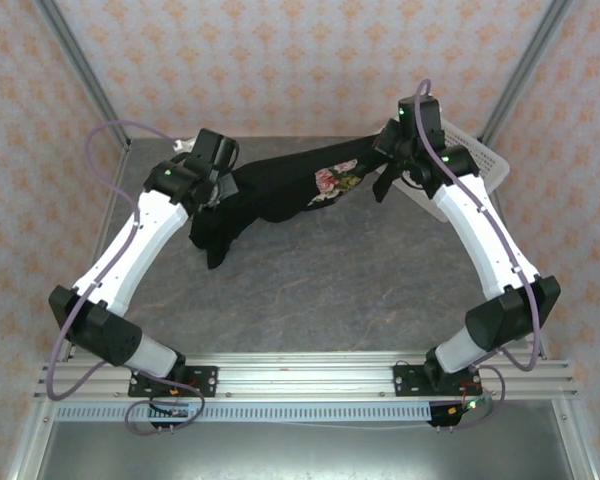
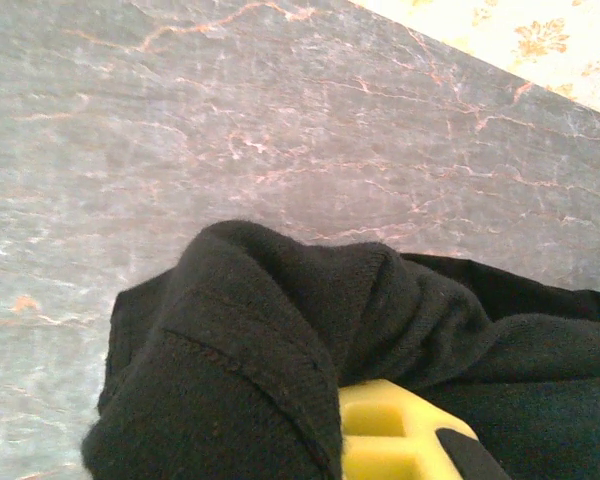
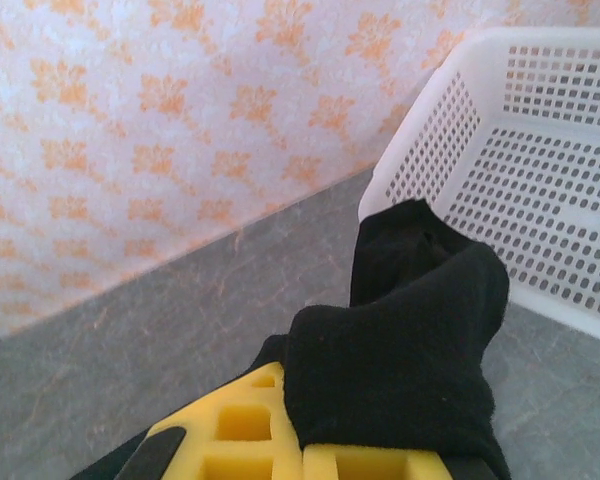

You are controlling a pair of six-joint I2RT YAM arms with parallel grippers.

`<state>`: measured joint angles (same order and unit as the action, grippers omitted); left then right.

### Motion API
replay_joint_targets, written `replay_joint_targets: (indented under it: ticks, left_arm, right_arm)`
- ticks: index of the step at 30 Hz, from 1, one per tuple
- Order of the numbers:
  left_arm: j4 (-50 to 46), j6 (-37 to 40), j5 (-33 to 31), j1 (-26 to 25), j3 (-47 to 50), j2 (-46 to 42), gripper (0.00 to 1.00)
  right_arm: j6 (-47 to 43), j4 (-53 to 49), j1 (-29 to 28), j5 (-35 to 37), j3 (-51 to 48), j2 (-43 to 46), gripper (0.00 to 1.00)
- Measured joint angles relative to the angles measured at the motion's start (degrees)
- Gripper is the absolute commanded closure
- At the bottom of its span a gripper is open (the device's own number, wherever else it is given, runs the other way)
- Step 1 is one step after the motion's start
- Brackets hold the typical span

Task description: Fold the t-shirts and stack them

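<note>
The t-shirt's end [image 2: 230,370] bunches over my left gripper, so I should lay it across the grey tabletop [image 1: 300,245] and my left gripper should retake a near corner to straighten it.
One black t-shirt [image 1: 280,188] with a rose print [image 1: 332,181] hangs stretched between my two grippers above the far part of the table. My left gripper [image 1: 212,178] is shut on its left end, where black cloth [image 2: 260,350] bunches over the yellow fingers [image 2: 395,435]. At the right end, next to the basket, my right gripper [image 1: 392,145] is shut on a fold of the t-shirt [image 3: 400,350], which drapes over its yellow fingers [image 3: 240,430]. A loose part of the t-shirt droops to the table at the left [image 1: 212,240].
A white mesh basket [image 1: 477,162] stands at the far right corner, just behind my right gripper; its wall [image 3: 500,190] shows close in the right wrist view. The grey marbled tabletop [image 1: 320,290] lies between the arms. Patterned walls close in the back and sides.
</note>
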<state>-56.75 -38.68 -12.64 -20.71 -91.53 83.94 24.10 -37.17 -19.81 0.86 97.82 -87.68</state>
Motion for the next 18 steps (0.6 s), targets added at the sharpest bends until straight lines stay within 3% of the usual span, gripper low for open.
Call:
replay_joint_targets:
  ticks: [11, 15, 18]
  left_arm:
    - [-0.92, 2.32, 0.31, -0.02, 12.5, -16.35, 0.98]
    - [1.22, 2.58, 0.42, 0.28, 16.06, -13.84, 1.0]
    - [3.04, 2.75, 0.39, 2.6, 15.04, -5.97, 1.0]
  right_arm:
    - [-0.15, -4.17, -4.07, -6.16, -13.51, 17.51, 1.0]
    - [-0.13, -3.91, -4.04, -6.29, -19.02, 17.22, 1.0]
    - [-0.09, -2.73, -4.02, -4.98, -20.9, 11.32, 1.0]
